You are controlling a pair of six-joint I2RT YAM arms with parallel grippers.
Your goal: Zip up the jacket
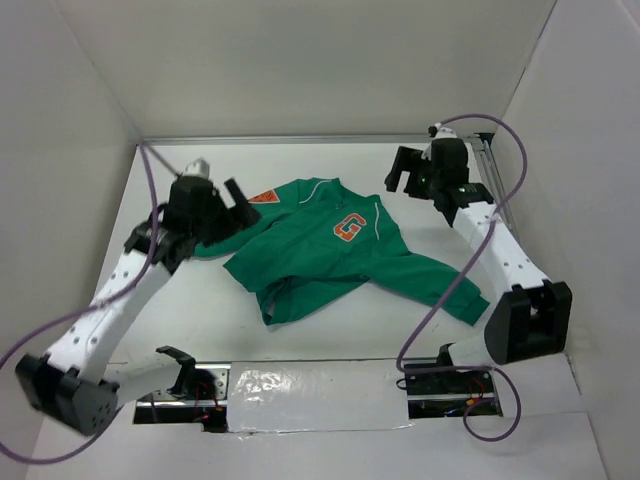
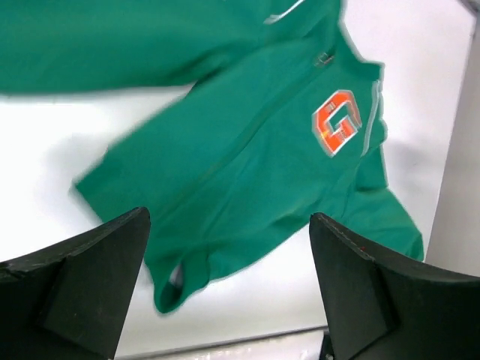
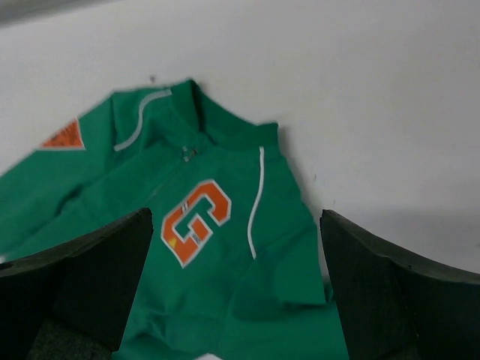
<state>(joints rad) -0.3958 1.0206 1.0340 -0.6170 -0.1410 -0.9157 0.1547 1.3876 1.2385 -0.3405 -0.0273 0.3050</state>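
Observation:
The green jacket is already zipped but lies at a slant with its hem (image 1: 275,298) bunched up. My left gripper and my right gripper need to lift the shoulders (image 1: 300,191) and put the jacket down straight.
The green jacket (image 1: 320,250) lies flat on the white table, collar toward the back, with its orange "G" patch (image 1: 349,228) facing up. One sleeve stretches to the front right. The jacket also shows in the left wrist view (image 2: 247,157) and the right wrist view (image 3: 217,247). The zipper pull (image 3: 187,153) sits near the collar. My left gripper (image 1: 240,205) is open and empty, raised over the jacket's left sleeve. My right gripper (image 1: 405,172) is open and empty, raised just behind the jacket's right shoulder.
White walls enclose the table on three sides. A metal rail (image 1: 300,139) runs along the back edge. A strip of shiny tape (image 1: 310,395) and the two arm bases lie along the near edge. Purple cables loop from both arms.

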